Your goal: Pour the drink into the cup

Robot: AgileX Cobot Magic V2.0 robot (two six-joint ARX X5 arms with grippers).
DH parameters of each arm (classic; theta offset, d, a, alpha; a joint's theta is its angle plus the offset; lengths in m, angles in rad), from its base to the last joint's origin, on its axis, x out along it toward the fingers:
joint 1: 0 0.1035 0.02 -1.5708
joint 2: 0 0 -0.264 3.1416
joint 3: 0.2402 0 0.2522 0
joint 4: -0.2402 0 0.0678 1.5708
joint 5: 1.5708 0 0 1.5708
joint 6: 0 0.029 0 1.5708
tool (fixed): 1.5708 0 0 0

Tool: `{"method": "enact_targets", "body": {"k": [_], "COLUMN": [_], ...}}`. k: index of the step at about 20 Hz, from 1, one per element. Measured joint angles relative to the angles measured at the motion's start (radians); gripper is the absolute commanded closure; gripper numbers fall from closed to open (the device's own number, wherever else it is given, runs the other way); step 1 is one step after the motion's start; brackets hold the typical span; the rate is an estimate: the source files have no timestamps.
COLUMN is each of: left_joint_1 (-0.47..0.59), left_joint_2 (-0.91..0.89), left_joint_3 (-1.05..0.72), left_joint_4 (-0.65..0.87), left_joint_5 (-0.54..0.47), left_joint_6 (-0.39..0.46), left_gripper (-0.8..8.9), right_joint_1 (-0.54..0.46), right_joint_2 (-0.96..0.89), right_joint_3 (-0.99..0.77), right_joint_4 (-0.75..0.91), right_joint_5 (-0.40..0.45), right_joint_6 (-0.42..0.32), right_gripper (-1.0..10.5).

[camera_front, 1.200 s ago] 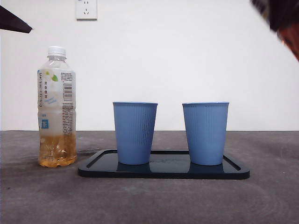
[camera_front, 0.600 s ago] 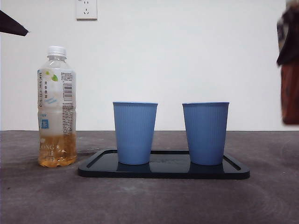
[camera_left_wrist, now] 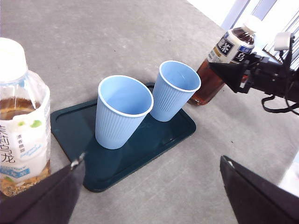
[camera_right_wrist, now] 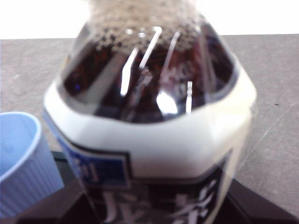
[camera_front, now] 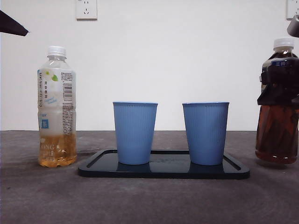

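Observation:
The pale tea bottle has the white cap (camera_front: pixel 57 51) on, so the tea (camera_front: pixel 57 150) will flow to the bottle's neck and stay inside when the robot tips the bottle.
Two empty blue cups stand on a dark tray (camera_front: pixel 163 171), one on the left (camera_front: pixel 135 133) and one on the right (camera_front: pixel 205 133). A dark tea bottle (camera_front: pixel 278 135) with a white cap stands upright right of the tray, low at the table. My right gripper (camera_front: pixel 280 95) is shut on its middle; the bottle (camera_right_wrist: pixel 149 116) fills the right wrist view, with a cup's rim (camera_right_wrist: pixel 21 163) beside it. A pale tea bottle (camera_front: pixel 56 107), about a quarter full, stands left of the tray. My left gripper (camera_left_wrist: pixel 154 196) is open above the table, with the pale bottle (camera_left_wrist: pixel 21 126) beside one jaw.
A white wall with power sockets (camera_front: pixel 86 9) closes the back. The table (camera_front: pixel 149 200) is grey. The left arm shows only as a black tip (camera_front: pixel 11 24) at the top left of the front view.
The dark tea bottle has come down from the top right corner in my right gripper and now stands upright beside the tray. Cups, tray and pale bottle have not moved.

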Motion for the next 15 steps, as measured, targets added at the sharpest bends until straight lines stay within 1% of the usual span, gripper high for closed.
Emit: {"method": "enact_targets", "body": {"k": [3, 9, 10, 13, 15], "left_joint_1": [0.0, 0.0, 0.0, 0.0, 0.0], "left_joint_2": [0.001, 0.034, 0.034, 0.034, 0.034], "left_joint_3": [0.0, 0.0, 0.0, 0.0, 0.0], "left_joint_4": [0.0, -0.008, -0.008, -0.008, -0.008], "left_joint_5": [0.0, -0.015, -0.015, -0.015, -0.015], "left_joint_6": [0.0, 0.0, 0.0, 0.0, 0.0], "left_gripper": [3.5, 3.5, 3.5, 3.5, 3.5], "right_joint_1": [0.0, 0.0, 0.0, 0.0, 0.0], "right_joint_2": [0.055, 0.065, 0.065, 0.065, 0.062], "right_joint_3": [0.001, 0.001, 0.001, 0.001, 0.008], "right_joint_4": [0.042, 0.052, 0.052, 0.054, 0.076], "right_joint_5": [0.0, 0.0, 0.0, 0.003, 0.004], "right_joint_6": [-0.009, -0.032, -0.032, -0.036, -0.041], "right_gripper": [7.3, 7.2, 7.1, 5.6, 5.0]}}
